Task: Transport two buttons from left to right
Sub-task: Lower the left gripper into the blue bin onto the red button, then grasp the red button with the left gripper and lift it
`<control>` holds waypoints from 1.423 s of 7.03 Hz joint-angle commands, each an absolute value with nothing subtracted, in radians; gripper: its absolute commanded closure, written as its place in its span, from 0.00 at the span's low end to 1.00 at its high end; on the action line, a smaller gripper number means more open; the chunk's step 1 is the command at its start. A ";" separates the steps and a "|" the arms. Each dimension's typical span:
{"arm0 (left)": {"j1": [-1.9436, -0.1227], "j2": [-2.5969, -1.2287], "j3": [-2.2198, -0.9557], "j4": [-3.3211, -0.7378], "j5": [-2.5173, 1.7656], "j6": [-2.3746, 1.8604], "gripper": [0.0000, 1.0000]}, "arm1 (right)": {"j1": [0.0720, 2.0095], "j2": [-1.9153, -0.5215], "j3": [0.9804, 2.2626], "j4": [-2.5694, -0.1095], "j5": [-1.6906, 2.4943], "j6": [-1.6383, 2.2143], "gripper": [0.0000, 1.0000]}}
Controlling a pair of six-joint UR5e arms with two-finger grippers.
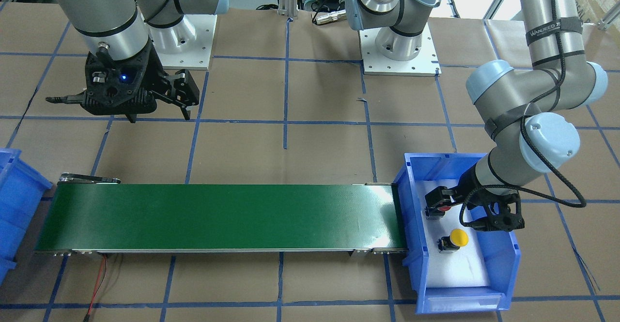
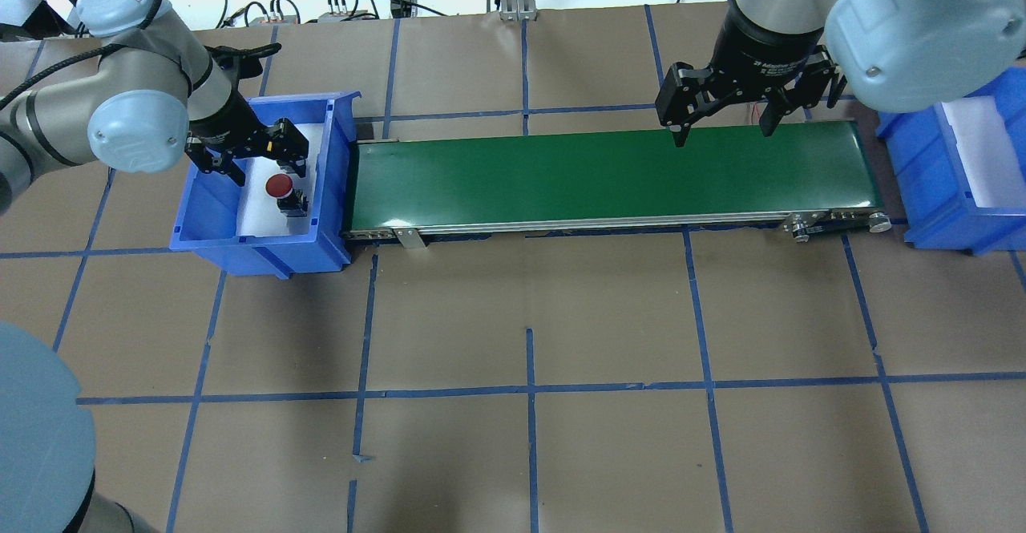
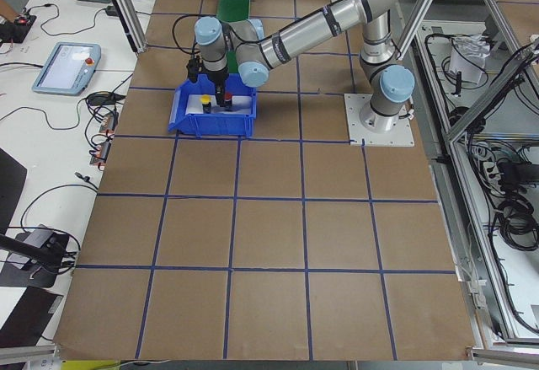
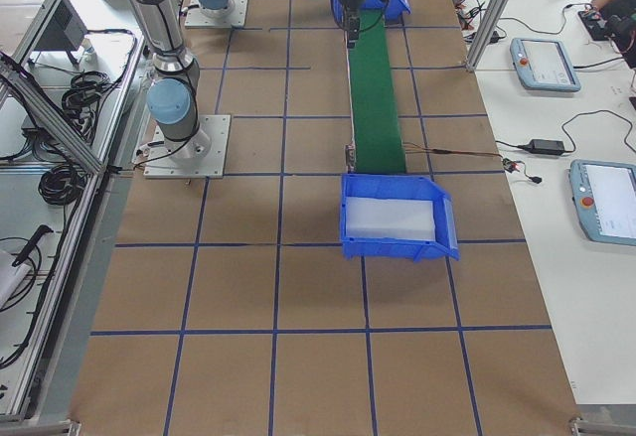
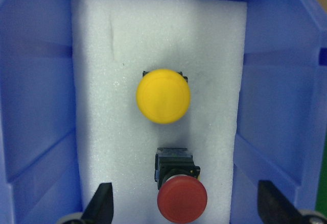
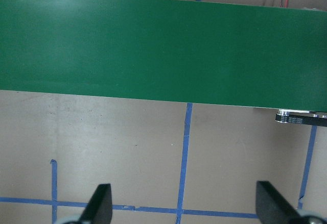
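My gripper will set the red button on the green conveyor belt. Red wires run from the belt, so the button will ride toward the other blue bin when I set it there.
The red button and the yellow button stand on white foam in the blue bin at the robot's left. My left gripper is open low in that bin, one finger on each side of the red button, not touching it. The front-facing view shows the red button, the yellow button and the left gripper. In the overhead view the red button shows below the left gripper; the yellow one is hidden. My right gripper is open and empty above the table, beside the green conveyor belt.
A second blue bin lined with white foam stands at the belt's right end and holds nothing that I can see. The belt runs between the two bins. The table is brown paper with blue tape lines.
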State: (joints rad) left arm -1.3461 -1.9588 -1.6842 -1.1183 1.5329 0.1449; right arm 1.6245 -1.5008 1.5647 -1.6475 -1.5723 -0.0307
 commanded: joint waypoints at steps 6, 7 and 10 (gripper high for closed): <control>-1.350 -1.948 -1.669 -1.163 1.542 0.133 0.74 | 1.624 -1.500 1.563 -1.649 -1.569 -0.028 0.00; -1.351 -1.938 -1.626 -1.202 1.546 0.133 0.74 | 1.624 -1.500 1.562 -1.648 -1.569 -0.028 0.00; -1.420 -1.954 -1.342 -1.515 1.542 0.086 0.73 | 1.624 -1.500 1.560 -1.649 -1.563 -0.028 0.00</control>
State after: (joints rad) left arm -1.3779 -1.9423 -1.4544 -1.3917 1.5457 0.1177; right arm 1.6245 -1.5002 1.5612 -1.6489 -1.5671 -0.0276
